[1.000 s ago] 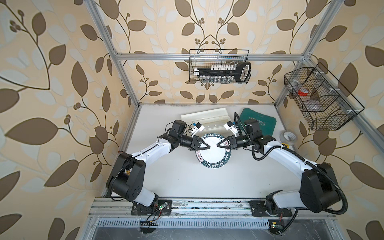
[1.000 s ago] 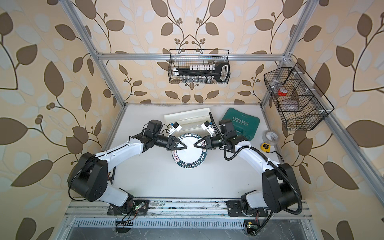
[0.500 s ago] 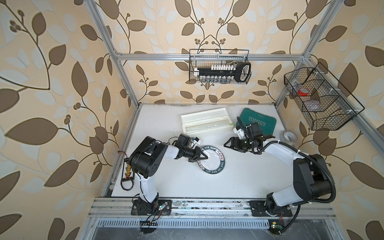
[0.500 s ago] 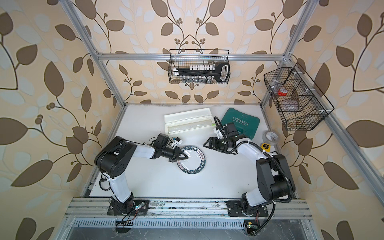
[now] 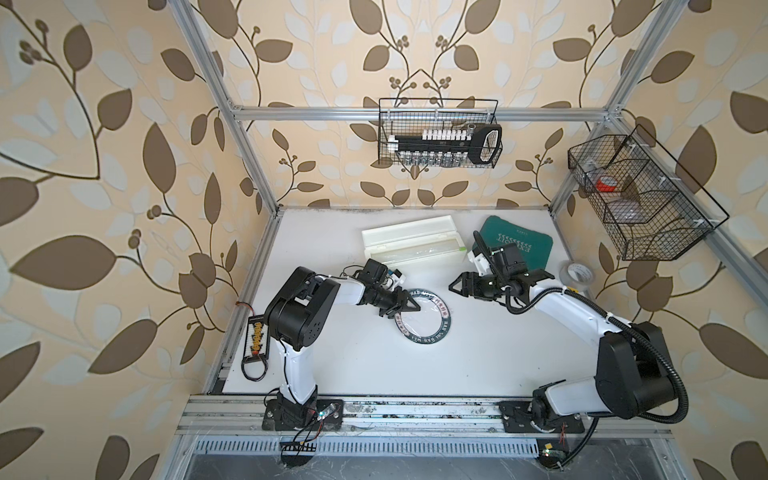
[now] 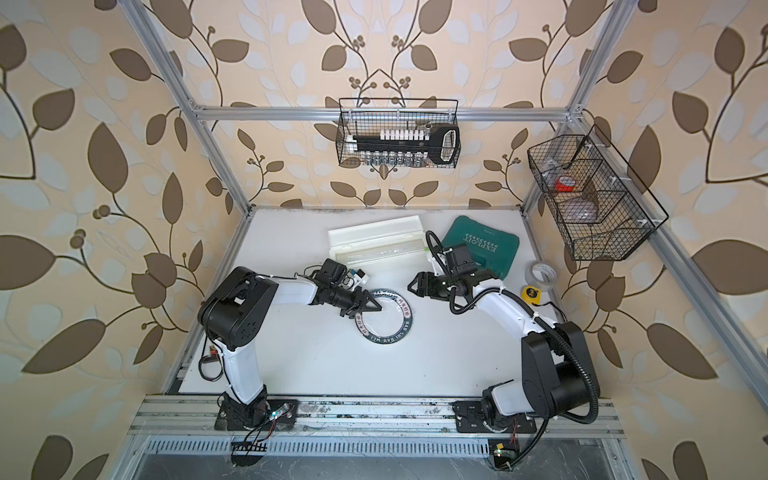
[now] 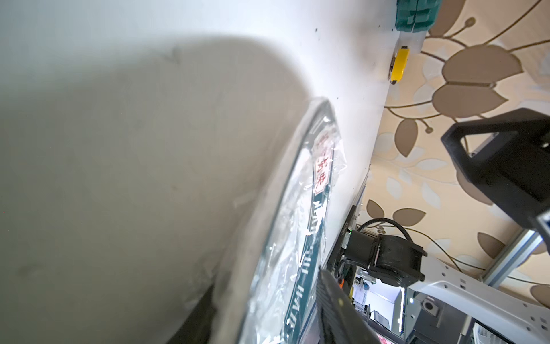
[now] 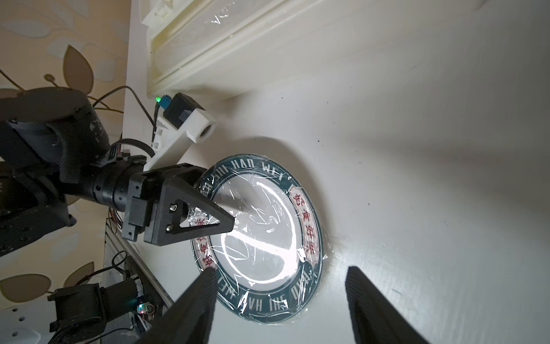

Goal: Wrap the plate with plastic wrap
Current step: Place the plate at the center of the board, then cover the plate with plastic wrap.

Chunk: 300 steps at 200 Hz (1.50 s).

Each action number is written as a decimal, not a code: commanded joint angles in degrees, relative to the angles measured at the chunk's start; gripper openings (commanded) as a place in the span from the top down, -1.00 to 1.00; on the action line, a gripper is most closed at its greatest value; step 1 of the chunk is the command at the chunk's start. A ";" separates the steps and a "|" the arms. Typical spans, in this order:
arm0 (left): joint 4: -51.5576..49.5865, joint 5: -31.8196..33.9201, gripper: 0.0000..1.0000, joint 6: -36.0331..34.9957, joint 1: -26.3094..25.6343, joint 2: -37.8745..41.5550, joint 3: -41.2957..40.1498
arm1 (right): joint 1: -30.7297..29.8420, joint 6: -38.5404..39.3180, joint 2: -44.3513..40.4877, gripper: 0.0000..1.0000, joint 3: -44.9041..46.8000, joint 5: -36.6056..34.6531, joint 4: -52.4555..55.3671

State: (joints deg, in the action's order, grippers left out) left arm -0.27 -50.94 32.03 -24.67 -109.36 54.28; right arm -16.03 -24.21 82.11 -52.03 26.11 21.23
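My left gripper should back off and my right gripper should tuck in the near rim's film (image 5: 449,320), because loose film (image 8: 327,247) sticks out past the plate's rim, across from my left gripper.
The plate (image 5: 424,340) (image 6: 384,340) lies mid-table, white with a dark green lettered rim. Crinkly plastic wrap (image 8: 268,226) covers its top and tucks round the rim (image 7: 300,238). My left gripper (image 5: 417,309) (image 6: 379,309) (image 7: 265,292) is at the plate's left rim, one finger (image 8: 208,214) above and the other beneath, jaws parted. Crumpled film sits under the upper finger. My right gripper (image 5: 453,286) (image 6: 411,284) (image 8: 279,269) hovers apart from the plate to its right, open and empty. The white dispenser box (image 5: 411,245) (image 6: 376,245) (image 8: 238,44) lies behind the plate.
A green tool case (image 5: 517,245) lies at the back right, with a clear tape roll (image 5: 575,272) and a yellow tape measure (image 6: 528,293) near the right edge. Wire baskets hang on the back wall (image 5: 438,133) and the right wall (image 5: 640,199). A cabled board (image 5: 257,336) lies on the table by its left edge.
The plate has come down and a little toward the front. My right gripper opened, let go of the rim and drew back to the right. My left gripper's jaws have just parted.
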 commanded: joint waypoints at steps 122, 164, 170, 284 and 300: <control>-5.36 11.06 -0.25 5.16 8.58 23.84 -14.67 | -0.32 -1.17 1.44 -0.04 8.16 4.22 -4.95; 0.39 11.47 0.06 5.09 8.58 18.04 -14.36 | -0.28 -2.86 5.01 0.15 9.12 6.63 -9.09; 2.12 11.18 0.10 5.93 8.58 17.67 -14.75 | -0.28 -3.10 5.29 0.16 9.18 6.74 -9.55; 7.28 9.38 0.76 6.84 8.57 13.87 -16.68 | -0.07 -3.88 8.01 0.36 10.96 7.98 -12.66; 7.63 8.93 0.84 7.13 8.50 14.08 -16.81 | 0.17 -4.41 8.31 0.39 11.49 8.81 -13.77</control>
State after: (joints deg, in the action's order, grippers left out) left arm 5.98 -40.40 39.40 -15.79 -95.37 38.06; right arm -16.05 -28.21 89.08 -41.93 33.17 9.13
